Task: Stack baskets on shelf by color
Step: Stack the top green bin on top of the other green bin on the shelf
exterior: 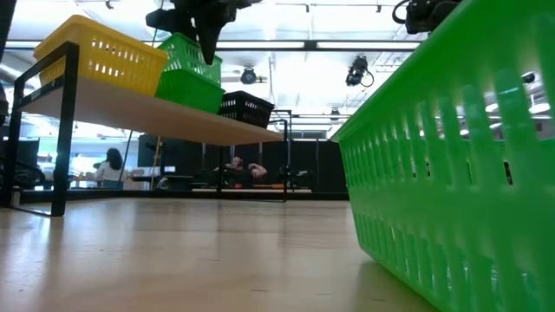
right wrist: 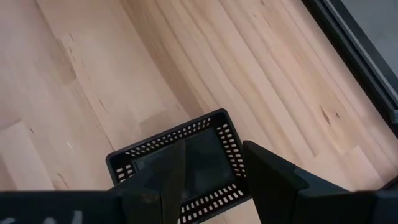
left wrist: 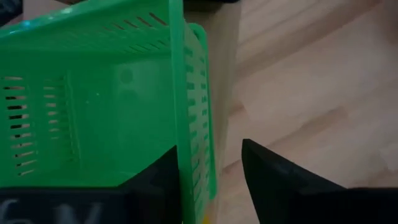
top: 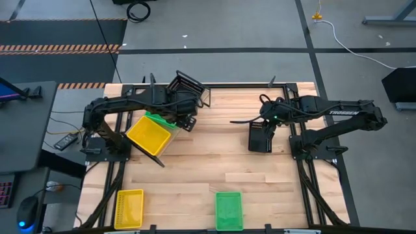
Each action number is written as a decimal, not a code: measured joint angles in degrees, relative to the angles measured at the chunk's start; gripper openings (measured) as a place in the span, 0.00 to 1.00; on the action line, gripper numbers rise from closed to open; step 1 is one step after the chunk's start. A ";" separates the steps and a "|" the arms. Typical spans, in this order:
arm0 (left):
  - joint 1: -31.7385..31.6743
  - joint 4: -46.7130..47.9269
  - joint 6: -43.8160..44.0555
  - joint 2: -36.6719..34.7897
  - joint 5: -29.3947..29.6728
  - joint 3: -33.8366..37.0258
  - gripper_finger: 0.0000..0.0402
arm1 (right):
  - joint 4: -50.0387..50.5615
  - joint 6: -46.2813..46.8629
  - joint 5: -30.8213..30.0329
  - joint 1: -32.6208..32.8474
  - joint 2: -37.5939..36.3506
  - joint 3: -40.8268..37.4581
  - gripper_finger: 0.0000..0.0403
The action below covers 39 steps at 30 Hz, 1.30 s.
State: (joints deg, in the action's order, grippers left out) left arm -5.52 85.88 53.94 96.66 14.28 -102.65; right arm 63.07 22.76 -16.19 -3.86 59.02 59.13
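Next, I take the upper green basket by its near side with my left gripper and work it down level, since it sits tilted and shallow in the lower green basket.
The shelf stands at the far left and carries a yellow basket, green baskets and a black basket. The upper green basket sits tilted on the lower one. My left gripper is open, with its fingers on either side of one wall of that upper basket. My right gripper is open just above a black basket that lies on the table at the centre right. My left gripper has one finger inside the upper green basket, close against its wall, and the other finger outside and apart from it. The fingers come from above. I cannot tell whether the inner finger touches the wall.
A yellow basket and a green basket lie near the table's front edge. The green one fills the right of the low view. Bare tabletop lies between the two arms. People show in the room beyond the table.
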 joint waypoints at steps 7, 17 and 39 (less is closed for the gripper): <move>0.02 0.03 -0.63 -0.03 -0.65 -1.44 0.32 | 0.04 -0.42 0.02 0.00 -0.11 0.00 0.41; 0.02 1.08 -3.66 -0.04 0.14 -4.83 0.03 | 0.00 -0.42 0.02 0.00 -0.11 0.00 0.41; 1.31 4.03 -3.27 0.22 1.14 -4.83 0.06 | -0.02 -0.42 0.70 0.00 -0.11 0.00 0.41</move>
State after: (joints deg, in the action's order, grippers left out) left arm -4.21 89.91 50.67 96.88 15.42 -107.48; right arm 63.05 22.35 -15.49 -3.86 58.92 59.13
